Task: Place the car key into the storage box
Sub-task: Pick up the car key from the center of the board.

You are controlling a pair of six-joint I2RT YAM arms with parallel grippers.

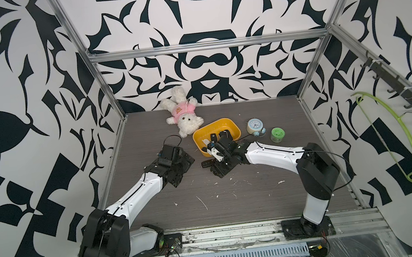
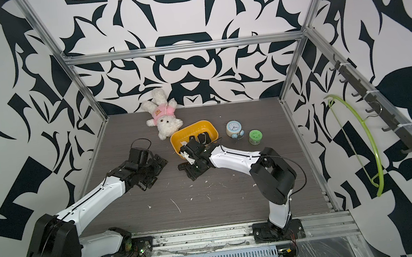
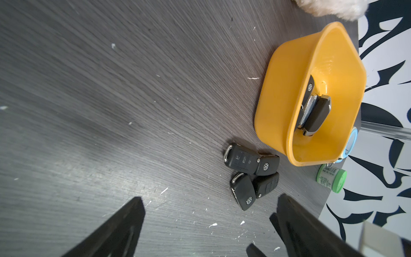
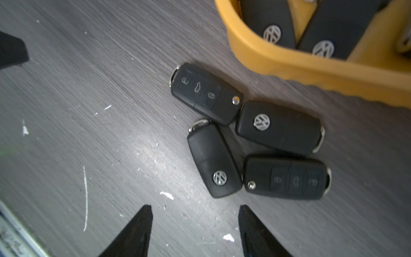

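My right gripper should keep moving in, as the nearest car key's logo end (image 4: pixel 220 179) points toward its open fingers, until those fingers stand along its long sides (image 4: pixel 208 147).
Several black car keys (image 4: pixel 213 160) lie in a tight cluster on the dark table, just outside the near wall of the yellow-orange storage box (image 4: pixel 289 62). In the left wrist view the same car keys (image 3: pixel 243 191) sit beside the storage box (image 3: pixel 278 89), which holds more black keys (image 3: pixel 315 113). My right gripper (image 4: pixel 195 207) hovers open and empty just short of the cluster. My left gripper (image 3: pixel 211 197) stands wide open and empty to the left of the cluster. Both top views show the storage box (image 1: pixel 225 124) (image 2: pixel 199 127) partly hidden by the right wrist.
A white plush rabbit in a pink shirt (image 1: pixel 182 113) lies behind the box. A small round alarm clock (image 1: pixel 254 126) and a green-lidded jar (image 1: pixel 278 134) stand to its right. A green hanger (image 1: pixel 396 135) hangs on the right wall's hook rail.
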